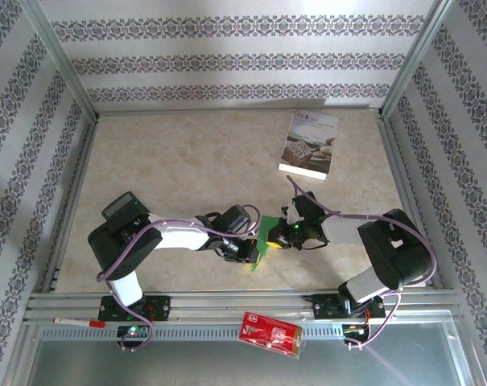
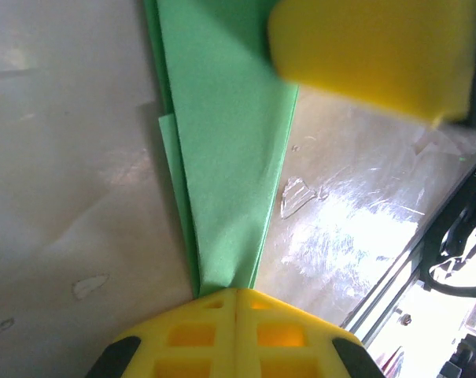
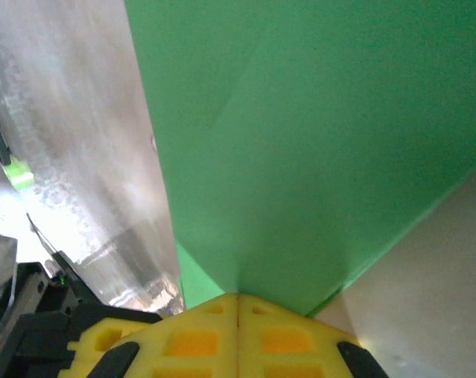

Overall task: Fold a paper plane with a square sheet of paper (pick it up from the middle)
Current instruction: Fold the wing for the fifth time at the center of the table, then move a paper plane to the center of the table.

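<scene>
The green paper's narrow end point(image 2: 227, 270) is held shut in my left gripper, so my right gripper should keep pulling the paper's side edge point(image 3: 271, 279) until the wing opens, and then let go.
The bright green sheet of paper point(image 1: 265, 239) hangs between my two grippers, just above the table near its front edge. It is folded into a narrow, layered, tapering shape point(image 2: 222, 150) with a lengthwise crease, much like a paper plane. My left gripper point(image 2: 236, 293) is shut on its narrow end, and the paper runs away from the jaws. My right gripper point(image 3: 238, 298) is shut on another edge, where a broad green face point(image 3: 316, 134) with a faint diagonal crease spreads out. In the top view, the left gripper point(image 1: 253, 252) and right gripper point(image 1: 283, 233) almost meet. A yellow finger point(image 2: 371, 51) of the right gripper shows in the left wrist view.
A white printed booklet point(image 1: 309, 143) lies at the back right of the beige table point(image 1: 171, 161). A red packet point(image 1: 269, 334) sits on the metal rail in front of the arm bases. Patterned walls and aluminium posts enclose the table.
</scene>
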`<state>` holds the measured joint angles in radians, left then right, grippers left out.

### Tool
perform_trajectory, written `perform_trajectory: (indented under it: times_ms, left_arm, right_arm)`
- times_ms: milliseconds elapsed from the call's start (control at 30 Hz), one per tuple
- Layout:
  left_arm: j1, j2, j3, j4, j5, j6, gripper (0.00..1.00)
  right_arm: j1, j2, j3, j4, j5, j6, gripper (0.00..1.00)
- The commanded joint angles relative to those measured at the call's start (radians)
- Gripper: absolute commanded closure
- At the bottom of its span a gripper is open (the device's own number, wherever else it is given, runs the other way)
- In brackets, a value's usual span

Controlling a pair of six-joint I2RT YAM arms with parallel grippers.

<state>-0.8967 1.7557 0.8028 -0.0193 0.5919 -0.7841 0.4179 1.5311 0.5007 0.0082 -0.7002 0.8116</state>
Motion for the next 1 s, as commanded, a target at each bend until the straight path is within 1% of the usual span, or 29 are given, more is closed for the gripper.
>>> perform_trajectory:
  times_ms: [0, 167, 567, 633, 733, 800, 867, 900, 967]
  left_arm:
    - [-0.003, 0.074, -0.068, -0.211, -0.138, 0.03, 1.0]
    - [-0.004, 0.062, -0.081, -0.203, -0.14, 0.028, 1.0]
    - [-0.007, 0.041, -0.068, -0.204, -0.139, 0.023, 1.0]
    - [-0.007, 0.037, -0.058, -0.203, -0.137, 0.021, 1.0]
    - [-0.007, 0.017, -0.022, -0.194, -0.132, 0.014, 1.0]
    - [-0.007, 0.001, 0.009, -0.174, -0.135, 0.008, 0.97]
    - [-0.005, -0.014, 0.039, -0.145, -0.138, 0.001, 0.9]
    - [-0.002, -0.021, 0.049, -0.133, -0.139, -0.005, 0.85]
    - [0.009, -0.056, 0.045, -0.097, -0.14, -0.029, 0.76]
  right_arm:
    - [-0.072, 0.039, 0.045, -0.026, 0.142, -0.075, 0.94]
    - [-0.14, 0.072, 0.079, -0.056, 0.165, -0.116, 0.95]
    - [-0.322, 0.14, 0.17, -0.047, 0.169, -0.16, 0.95]
    - [-0.336, 0.147, 0.194, -0.053, 0.157, -0.162, 0.95]
    - [-0.331, 0.107, 0.209, -0.074, 0.121, -0.166, 0.94]
    - [-0.319, 0.046, 0.196, -0.098, 0.112, -0.171, 0.92]
    - [-0.295, -0.032, 0.176, -0.151, 0.13, -0.185, 0.88]
    - [-0.279, -0.072, 0.166, -0.182, 0.15, -0.192, 0.86]
    - [-0.222, -0.168, 0.147, -0.265, 0.23, -0.197, 0.8]
